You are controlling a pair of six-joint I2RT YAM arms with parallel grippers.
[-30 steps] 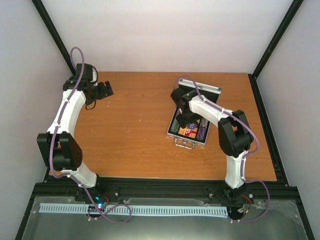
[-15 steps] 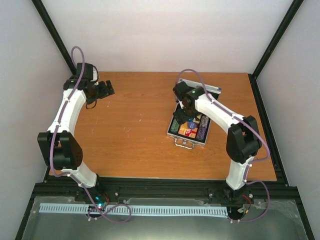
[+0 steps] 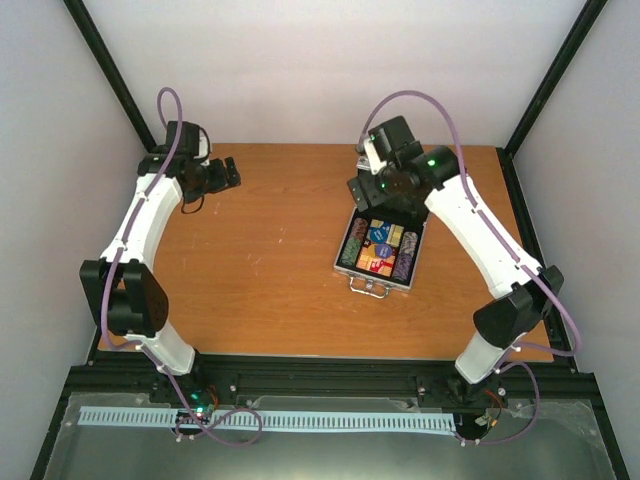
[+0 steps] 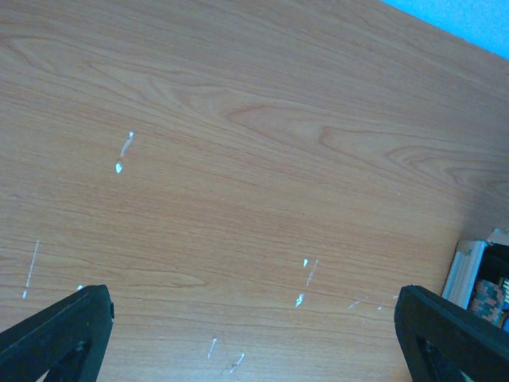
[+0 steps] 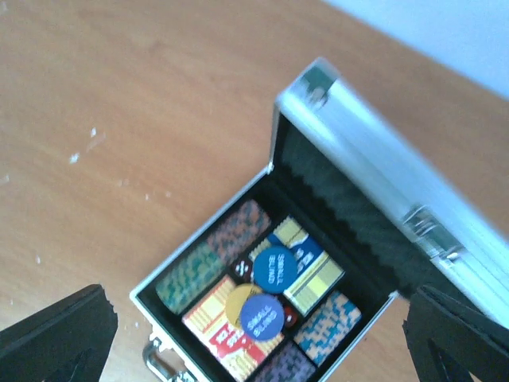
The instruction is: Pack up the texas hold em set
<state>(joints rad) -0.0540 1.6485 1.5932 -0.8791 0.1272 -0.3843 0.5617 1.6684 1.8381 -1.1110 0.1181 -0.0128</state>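
The case's lid (image 5: 374, 159) is standing straight up at the case's far side, so the robot's right gripper should first swing the lid down toward the case's handle (image 3: 369, 289) and then close the case's latch.
The small silver case (image 3: 350, 262) lies open at the right middle of the table, handle (image 3: 367, 288) toward me. In the right wrist view its lid (image 5: 374, 159) stands open with black foam lining. Inside are chip stacks (image 5: 187, 274), a red-yellow card box (image 5: 208, 318), a blue-yellow card box (image 5: 314, 274), two blue discs (image 5: 276, 269), a yellow disc (image 5: 237, 301) and a tiny red die (image 5: 242, 267). My right gripper (image 3: 385, 188) (image 5: 254, 318) hangs open and empty above the case's far side. My left gripper (image 3: 228, 172) (image 4: 254, 318) is open and empty over bare wood at the far left.
The wooden table (image 3: 260, 260) has small white scuffs (image 4: 123, 155). The case's corner (image 4: 477, 278) shows at the right edge of the left wrist view. Black frame posts (image 3: 110, 70) stand at the back corners, close to the white walls.
My right gripper has lifted out of the case and drawn back toward the far side, uncovering the contents. My left gripper has shifted slightly right.
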